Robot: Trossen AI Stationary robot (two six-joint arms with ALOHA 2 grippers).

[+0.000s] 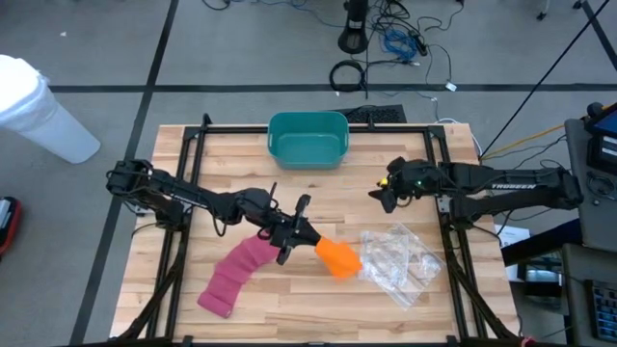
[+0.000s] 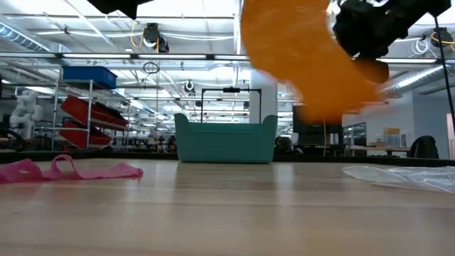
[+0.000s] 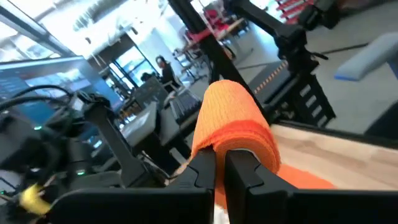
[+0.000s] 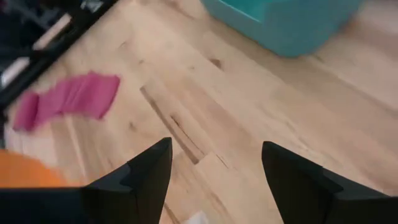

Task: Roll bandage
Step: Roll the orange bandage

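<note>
I can see the orange bandage hanging from my left gripper in a wide flap (image 1: 337, 257), so my right gripper should next close on its loose end (image 1: 348, 271).
An orange bandage roll (image 1: 337, 256) hangs above the table's middle, clear of the wood in the low view (image 2: 306, 64). My left gripper (image 1: 308, 236) reaches in level from the left and is shut on it. A pink bandage (image 1: 236, 275) lies partly unrolled in raised waves on the table, near and left of the roll; it also appears in the low view (image 2: 71, 171). My right gripper (image 1: 378, 193) hovers open farther back on the right, tilted down toward bare wood, with nothing between its fingers (image 4: 214, 180). My left gripper pinches the orange roll's outer wrap (image 3: 239, 134) between its two fingers (image 3: 202, 171), at the side of the roll facing the gripper. The fingers come in level from the table's left. The roll sticks out beyond the fingertips, lifted clear of the table.
A teal bin (image 1: 308, 138) stands at the table's far middle. A crumpled clear plastic bag (image 1: 400, 262) lies right of the orange roll. A black frame (image 1: 193, 173) runs around the table's work area. Bare wood shows between the bin and the grippers.
</note>
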